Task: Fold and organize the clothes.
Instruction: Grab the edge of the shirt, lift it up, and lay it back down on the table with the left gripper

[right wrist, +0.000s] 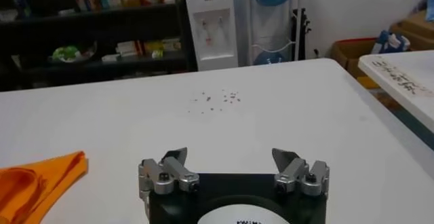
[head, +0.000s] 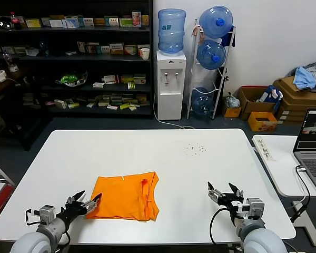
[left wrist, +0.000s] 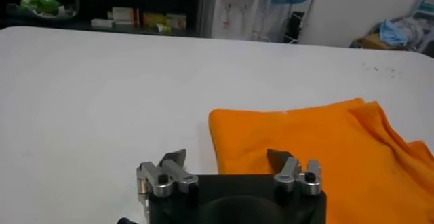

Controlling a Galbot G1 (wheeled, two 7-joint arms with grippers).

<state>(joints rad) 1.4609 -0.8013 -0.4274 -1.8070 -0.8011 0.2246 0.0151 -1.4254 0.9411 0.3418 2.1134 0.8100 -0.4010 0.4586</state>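
The orange T-shirt [head: 118, 197] has rumpled folds [head: 147, 197] on top, so I expect a smooth side with the collar to show when the robot flips the shirt over.
The clothes, one bright orange T-shirt [head: 126, 197], lie folded into a rough rectangle on the white table [head: 147, 153], near its front left. My left gripper [head: 87, 199] is open at the middle of the shirt's left edge. In the left wrist view the shirt [left wrist: 319, 144] fills the right side; its edge runs between the left gripper's [left wrist: 227, 156] spread fingers, one over cloth and one over bare table. My right gripper [head: 221, 188] stands open over bare table well to the right of the shirt. In the right wrist view the right gripper [right wrist: 230, 154] holds nothing and a corner of the shirt [right wrist: 34, 181] shows.
Dark specks [head: 195, 149] dot the table's far right part. A side table with a laptop [head: 313, 142] stands to the right. Behind are stocked shelves [head: 73, 58], a water dispenser [head: 170, 79] and cardboard boxes with a blue-grey cloth heap [head: 308, 76].
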